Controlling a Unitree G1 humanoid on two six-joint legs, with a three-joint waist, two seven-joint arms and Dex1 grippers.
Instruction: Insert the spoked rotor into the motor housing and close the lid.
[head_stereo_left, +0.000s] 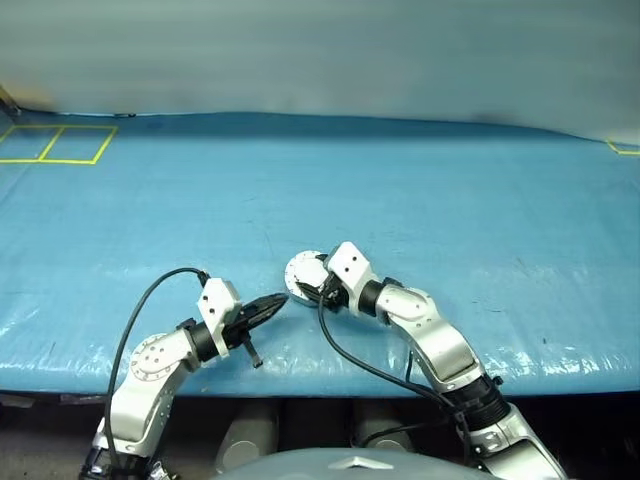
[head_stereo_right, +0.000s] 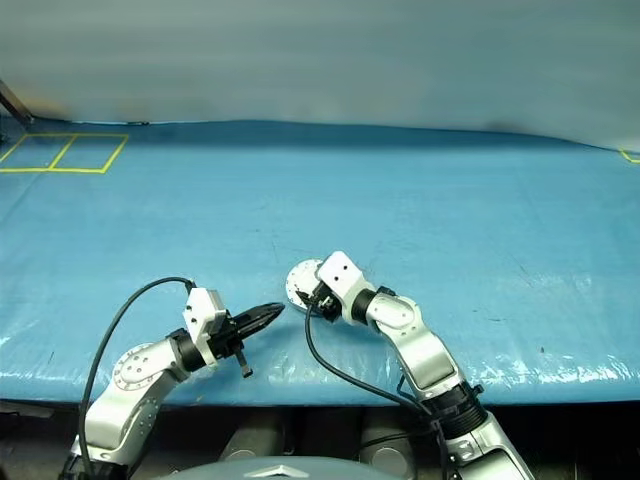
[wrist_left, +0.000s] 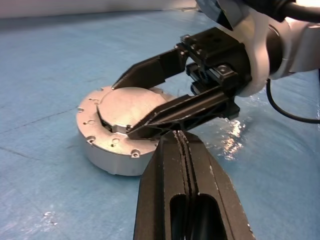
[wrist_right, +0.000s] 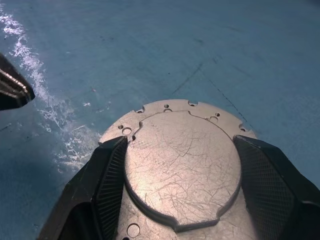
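Only the lid's raised middle (wrist_right: 182, 162) is in my right gripper, so my left gripper should press the lid (wrist_right: 146, 119) while my right gripper pinches the housing's edge from top to bottom.
The motor housing (head_stereo_left: 299, 272), a short silver puck, lies on the blue table near its front edge. The lid (wrist_right: 182, 165) is down flat on the housing rim (wrist_right: 165, 107), plain silver face up. The spoked rotor is hidden. My right gripper (wrist_right: 181, 142) reaches over the housing from the right, and its two black fingers (wrist_left: 150, 70) press against opposite edges of the lid. My left gripper (wrist_left: 181, 137) is shut with nothing in it. Its tip (head_stereo_left: 277, 301) points at the housing's near side, a short way off and apart from it.
The blue cover (head_stereo_left: 400, 200) stretches wide behind the housing. Yellow tape squares (head_stereo_left: 60, 143) mark the far left corner, and a yellow tape corner (head_stereo_left: 622, 148) shows at the far right. The table's front edge (head_stereo_left: 330, 385) runs just under both arms. Black cables (head_stereo_left: 345, 350) hang from the wrists.
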